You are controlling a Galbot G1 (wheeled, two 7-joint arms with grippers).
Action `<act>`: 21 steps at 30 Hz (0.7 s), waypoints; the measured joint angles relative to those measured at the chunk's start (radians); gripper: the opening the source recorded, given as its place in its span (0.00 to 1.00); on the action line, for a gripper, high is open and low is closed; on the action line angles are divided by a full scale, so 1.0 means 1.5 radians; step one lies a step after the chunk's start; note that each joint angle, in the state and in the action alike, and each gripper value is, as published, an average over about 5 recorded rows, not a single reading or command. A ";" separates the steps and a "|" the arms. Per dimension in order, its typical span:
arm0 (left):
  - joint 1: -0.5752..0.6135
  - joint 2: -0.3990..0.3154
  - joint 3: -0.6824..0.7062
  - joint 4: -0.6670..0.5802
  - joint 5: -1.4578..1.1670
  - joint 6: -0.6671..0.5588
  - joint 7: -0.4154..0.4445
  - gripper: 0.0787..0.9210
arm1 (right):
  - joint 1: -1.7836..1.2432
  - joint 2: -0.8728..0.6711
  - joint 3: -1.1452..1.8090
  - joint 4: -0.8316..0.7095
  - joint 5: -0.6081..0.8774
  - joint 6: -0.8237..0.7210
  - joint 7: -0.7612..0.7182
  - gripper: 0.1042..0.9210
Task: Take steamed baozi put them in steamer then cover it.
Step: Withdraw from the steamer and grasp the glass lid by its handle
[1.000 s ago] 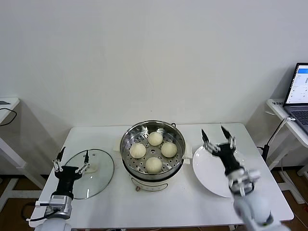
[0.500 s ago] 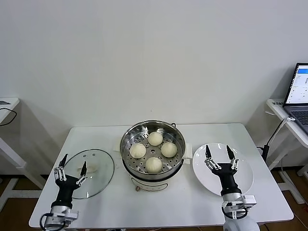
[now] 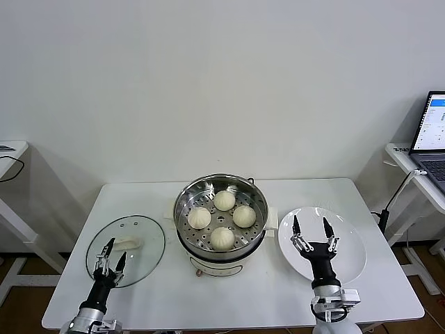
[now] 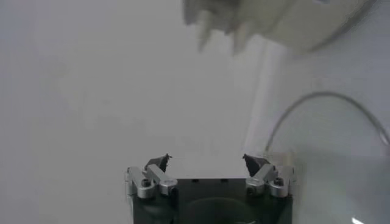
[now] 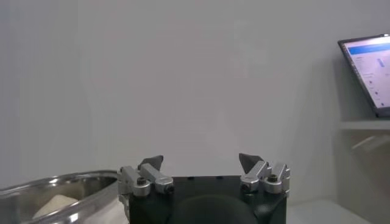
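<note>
I expect the glass lid point(image 3: 126, 250) to settle level above the four baozi point(image 3: 222, 239) when I lower it, because they sit low inside the steamer's rim.
The steamer point(image 3: 259, 197) stands open at the table's middle. Four baozi lie on its perforated tray: far point(image 3: 224, 200), left point(image 3: 199, 218), right point(image 3: 244, 216), near point(image 3: 222, 238). The glass lid point(image 3: 144, 236) lies flat to its left, white handle point(image 3: 127, 244) up. My left gripper point(image 3: 113, 252) is open and empty over the lid's near edge. My right gripper point(image 3: 310, 226) is open and empty over the white plate point(image 3: 348, 252). The left wrist view shows open jaws point(image 4: 206, 159) and nothing between them. The right wrist view shows open jaws point(image 5: 200, 161), the steamer's rim point(image 5: 55, 184) and a baozi point(image 5: 52, 206).
The white table point(image 3: 229, 292) carries everything. A laptop point(image 3: 432, 132) stands on a side desk at the far right and also shows in the right wrist view point(image 5: 368, 73). Another desk's edge point(image 3: 8, 149) is at the far left. A white wall lies behind.
Both arms have come lower. The left gripper came almost straight down; the right moved from the plate's far rim to its near half. Both stayed open.
</note>
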 measured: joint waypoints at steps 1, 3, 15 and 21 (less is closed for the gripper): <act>-0.004 0.001 0.000 0.007 0.010 0.000 -0.003 0.88 | -0.001 0.002 -0.001 -0.001 -0.001 0.001 0.000 0.88; -0.013 0.002 -0.001 0.018 0.026 0.001 -0.007 0.88 | -0.002 0.004 -0.003 -0.003 -0.004 0.003 0.000 0.88; -0.065 -0.002 0.004 0.068 0.083 0.025 -0.020 0.88 | -0.006 0.008 -0.009 -0.012 -0.018 0.013 0.001 0.88; -0.095 -0.004 0.007 0.093 0.096 0.039 -0.023 0.88 | -0.007 0.008 -0.008 -0.018 -0.024 0.018 0.000 0.88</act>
